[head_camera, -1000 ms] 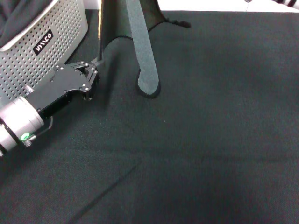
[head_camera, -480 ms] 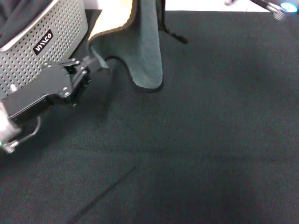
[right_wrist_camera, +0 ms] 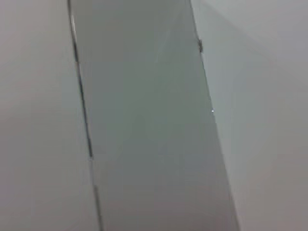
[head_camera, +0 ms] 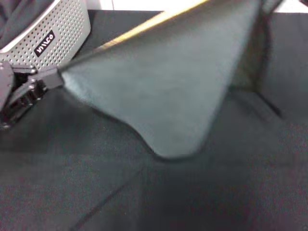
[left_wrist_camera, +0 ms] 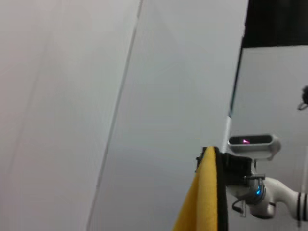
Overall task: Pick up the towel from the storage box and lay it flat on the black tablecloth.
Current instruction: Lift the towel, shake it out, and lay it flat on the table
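Observation:
The towel hangs in a triangle with a loose corner [head_camera: 177,150] low halfway between my grippers, so next my left gripper lets go and grips the towel's edge elsewhere.
The towel [head_camera: 159,91] is stretched out in the air above the black tablecloth [head_camera: 202,197], its grey-green face toward the head camera and an orange edge along its top. My left gripper [head_camera: 52,78] is at the left, just in front of the storage box [head_camera: 57,33], shut on the towel's left corner. The towel's other upper corner runs out of the head view at the top right. In the left wrist view the yellow towel edge [left_wrist_camera: 207,192] rises to my right gripper [left_wrist_camera: 225,162], which grips that corner. One loose corner hangs low near the cloth.
Rumpled black fabric [head_camera: 17,14] lies inside the storage box at the back left. The right wrist view shows only pale walls.
The towel hung as a narrow fold a second ago; now it is spread wide. My left gripper has pulled its corner to the left, toward the box.

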Action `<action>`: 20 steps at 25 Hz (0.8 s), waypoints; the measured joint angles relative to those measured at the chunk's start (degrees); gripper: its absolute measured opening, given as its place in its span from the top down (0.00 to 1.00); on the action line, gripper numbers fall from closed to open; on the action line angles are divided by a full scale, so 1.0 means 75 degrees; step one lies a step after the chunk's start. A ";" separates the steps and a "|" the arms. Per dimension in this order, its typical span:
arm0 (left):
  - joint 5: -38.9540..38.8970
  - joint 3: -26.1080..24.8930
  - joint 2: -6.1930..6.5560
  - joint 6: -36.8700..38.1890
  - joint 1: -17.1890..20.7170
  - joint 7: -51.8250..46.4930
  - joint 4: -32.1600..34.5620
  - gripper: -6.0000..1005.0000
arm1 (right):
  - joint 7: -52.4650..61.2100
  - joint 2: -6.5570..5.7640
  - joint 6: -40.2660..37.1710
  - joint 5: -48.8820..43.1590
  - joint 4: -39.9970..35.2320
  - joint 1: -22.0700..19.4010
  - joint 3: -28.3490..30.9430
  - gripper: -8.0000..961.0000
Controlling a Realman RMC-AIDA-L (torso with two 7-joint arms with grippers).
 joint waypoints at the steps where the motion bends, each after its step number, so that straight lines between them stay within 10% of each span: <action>1: -0.0064 0.0107 0.0081 0.0020 0.0016 -0.0261 0.0236 0.99 | 0.0161 -0.0012 -0.0320 -0.0013 -0.0003 -0.0116 0.0207 0.98; 11: -0.1817 0.1689 0.0985 0.0040 0.0069 -0.1439 0.0970 0.99 | 0.0958 0.0304 -0.2189 -0.0403 0.0332 -0.0939 0.1045 0.98; 20: -0.0282 0.0379 0.0353 -0.0187 -0.0297 -0.0682 0.0049 0.98 | 0.0850 0.0335 -0.1704 -0.0205 0.0303 0.0003 0.1117 0.98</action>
